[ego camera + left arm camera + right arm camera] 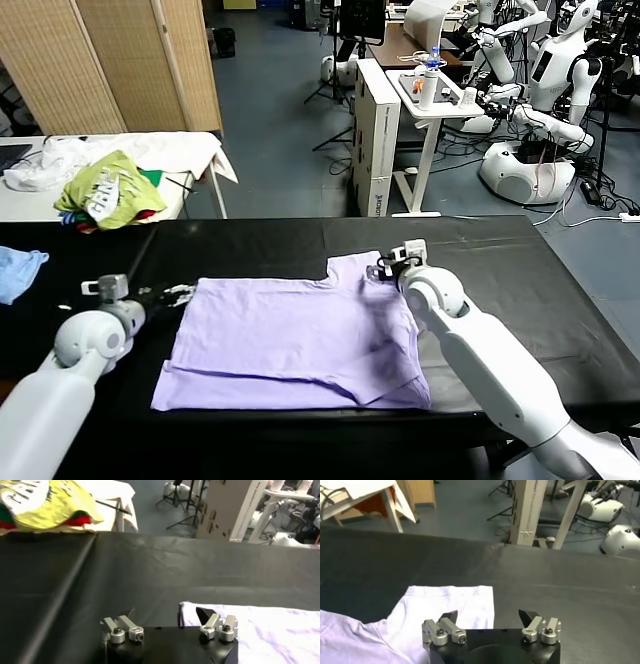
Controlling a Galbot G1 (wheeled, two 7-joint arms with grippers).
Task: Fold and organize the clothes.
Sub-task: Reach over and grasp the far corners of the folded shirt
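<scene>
The light lavender T-shirt (285,325) should bend across its middle when I bring its far edge over, while its near edge stays put, since the narrow fold (255,392) lies flat.
The light lavender T-shirt (300,340) lies flat on the black table (520,260), with a narrow fold along its near edge. My left gripper (175,296) is open and empty at the shirt's far left corner. In the left wrist view (167,616) one fingertip (205,614) is over the shirt's edge (260,630) and the other is over bare table. My right gripper (385,268) is open and empty at the shirt's far right corner. In the right wrist view (488,616) it straddles the cloth's edge (445,600).
A lime-green and white garment heap (110,190) lies on a white table at the back left. A small light-blue cloth (20,270) lies at the black table's left edge. A white stand (430,100) and other robots (540,130) stand behind the table.
</scene>
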